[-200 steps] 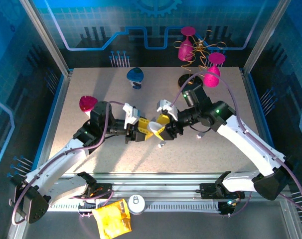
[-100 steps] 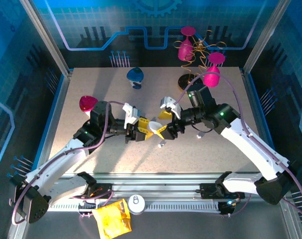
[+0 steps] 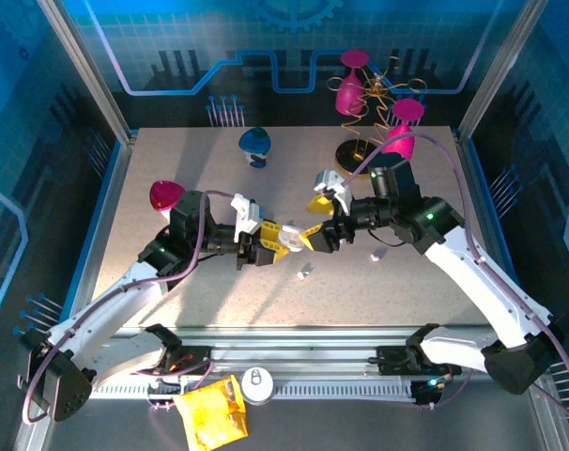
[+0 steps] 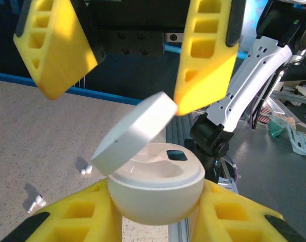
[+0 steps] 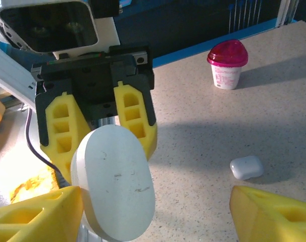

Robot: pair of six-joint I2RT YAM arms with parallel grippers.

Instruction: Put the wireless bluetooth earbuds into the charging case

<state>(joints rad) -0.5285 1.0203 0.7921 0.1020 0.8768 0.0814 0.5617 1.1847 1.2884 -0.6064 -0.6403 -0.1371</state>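
The lid is leaning half open over the charging case's hollow top [image 4: 155, 164], so I should push the lid [image 4: 138, 132] upright with one finger of my open right gripper before I fetch the earbuds.
The charging case [image 4: 155, 189] is a white pebble. My left gripper [image 4: 155, 201] is shut on its lower half, and its lid [image 4: 133, 133] is tilted open over the hollow top. In the top view the case [image 3: 286, 240] hangs above the table's middle in my left gripper [image 3: 273, 241]. My right gripper [image 3: 311, 222] faces it, open, one fingertip [image 4: 206, 55] almost touching the lid's raised edge. From the right wrist the lid [image 5: 115, 181] lies between my open right gripper [image 5: 155, 201] fingers. Two earbuds [image 4: 84, 169] [image 4: 34, 202] lie on the table below; they show as small white pieces [image 3: 303, 272].
A small white rounded piece [image 5: 246, 167] lies on the table right of the case, also in the top view [image 3: 376, 256]. A pink-lidded cup [image 3: 165, 194] [image 3: 400, 141] [image 3: 350, 89], a blue one [image 3: 255, 143] and a wire stand [image 3: 369, 103] with pink glasses sit around the back.
My right gripper has opened wider and drawn back up and right from the case. The left arm still holds the case in the same place.
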